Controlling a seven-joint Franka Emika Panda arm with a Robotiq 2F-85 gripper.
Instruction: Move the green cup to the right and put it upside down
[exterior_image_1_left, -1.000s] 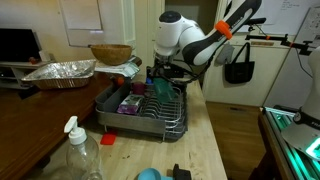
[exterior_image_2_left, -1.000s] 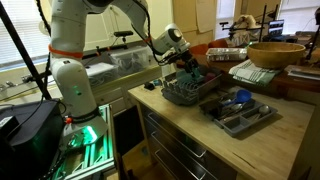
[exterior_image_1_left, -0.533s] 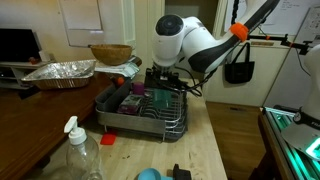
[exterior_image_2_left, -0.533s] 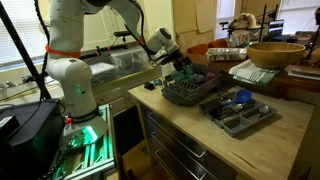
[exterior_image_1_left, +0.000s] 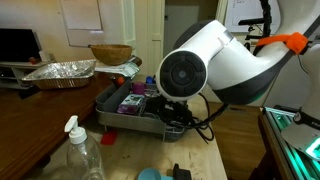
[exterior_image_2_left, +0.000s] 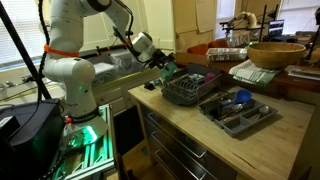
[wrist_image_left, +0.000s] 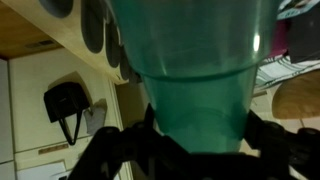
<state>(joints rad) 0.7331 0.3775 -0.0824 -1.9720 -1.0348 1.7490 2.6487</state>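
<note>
The upside-down green cup (wrist_image_left: 200, 75) is tilted at the end of the dish rack. Next, my gripper turns the cup level and lowers it into the rack (exterior_image_2_left: 180, 88) before it opens.
The green cup (wrist_image_left: 190, 60) fills the wrist view, a plain dark green plastic cup held between the two black fingers. My gripper (wrist_image_left: 196, 135) is shut on the cup. In an exterior view the gripper (exterior_image_2_left: 158, 64) holds the cup (exterior_image_2_left: 167, 71) in the air just beyond the end of the dish rack (exterior_image_2_left: 186, 92), over the counter's edge. In an exterior view the arm's large white joint (exterior_image_1_left: 205, 65) hides the gripper and the cup.
The dark dish rack (exterior_image_1_left: 118, 119) holds purple items (exterior_image_1_left: 130, 103). A clear bottle (exterior_image_1_left: 80, 150), a light-blue object (exterior_image_1_left: 148, 174), a foil tray (exterior_image_1_left: 60, 72) and a wooden bowl (exterior_image_1_left: 110, 52) stand around. A utensil tray (exterior_image_2_left: 238, 110) lies beside the rack.
The arm has swung away from above the dish rack toward the counter's end, carrying the green cup with it. Its white joint now blocks much of one exterior view.
</note>
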